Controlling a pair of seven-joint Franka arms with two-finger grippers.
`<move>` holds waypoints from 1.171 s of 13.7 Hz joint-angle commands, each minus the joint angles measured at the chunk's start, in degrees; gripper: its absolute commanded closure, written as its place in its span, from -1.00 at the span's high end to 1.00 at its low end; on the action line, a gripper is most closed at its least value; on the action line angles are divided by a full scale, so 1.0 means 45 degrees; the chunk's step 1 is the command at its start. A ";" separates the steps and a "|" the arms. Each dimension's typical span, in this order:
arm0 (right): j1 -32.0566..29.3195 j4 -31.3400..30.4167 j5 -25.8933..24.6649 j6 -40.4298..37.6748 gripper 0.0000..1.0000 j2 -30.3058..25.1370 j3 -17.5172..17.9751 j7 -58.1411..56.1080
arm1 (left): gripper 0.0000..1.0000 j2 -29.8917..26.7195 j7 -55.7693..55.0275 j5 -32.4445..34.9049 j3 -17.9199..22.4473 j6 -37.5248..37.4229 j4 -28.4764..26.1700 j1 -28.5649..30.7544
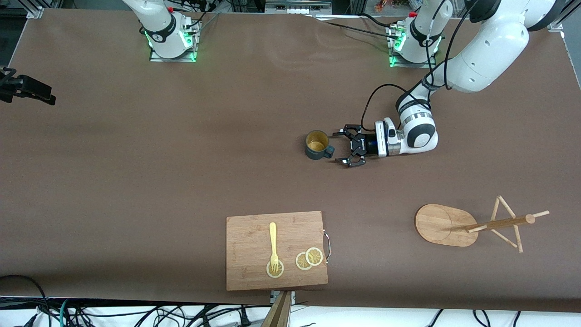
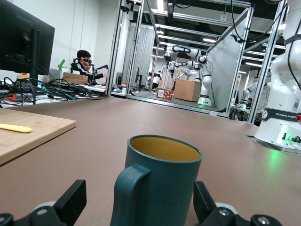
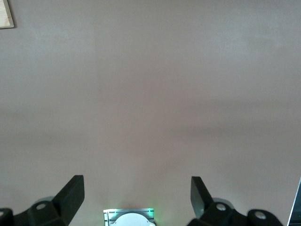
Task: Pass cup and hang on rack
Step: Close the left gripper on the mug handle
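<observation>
I expect the dark teal cup (image 1: 317, 145) to turn into line when I close my left gripper's open fingers, because the cup's handle (image 1: 329, 152) points crooked between them.
The dark teal cup (image 1: 316, 144) with a yellowish inside stands upright on the brown table, its handle (image 1: 329, 151) toward my left gripper (image 1: 339, 147). That gripper lies level with the table, open, a fingertip on each side of the handle end and touching neither side. In the left wrist view the cup (image 2: 160, 183) fills the gap between the fingers (image 2: 73, 200). The bamboo rack (image 1: 442, 225) stands nearer the front camera, toward the left arm's end. My right gripper (image 3: 136, 190) is open and empty, waiting high over the bare table (image 3: 128, 217); the front view shows it at the left edge.
A wooden cutting board (image 1: 277, 250) with a yellow fork (image 1: 273, 243) and lemon slices (image 1: 308, 259) lies near the table's front edge. It also shows in the left wrist view (image 2: 33, 134).
</observation>
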 commanded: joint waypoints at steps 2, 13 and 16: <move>-0.0043 -0.0166 0.0089 0.0075 1.00 -0.0140 0.0040 0.0161 | 1.00 0.0752 0.1968 -0.0920 0.0002 0.0116 0.0339 -0.0545; -0.0101 -0.0147 0.0089 0.0075 1.00 -0.0140 0.0020 0.0181 | -1.00 0.0792 0.3726 -0.0959 0.0002 0.0313 0.0067 -0.0721; -0.0101 -0.0147 0.0089 0.0075 1.00 -0.0140 0.0020 0.0200 | -1.00 0.0676 0.3902 -0.0901 0.0002 -0.0134 -0.0322 -0.0370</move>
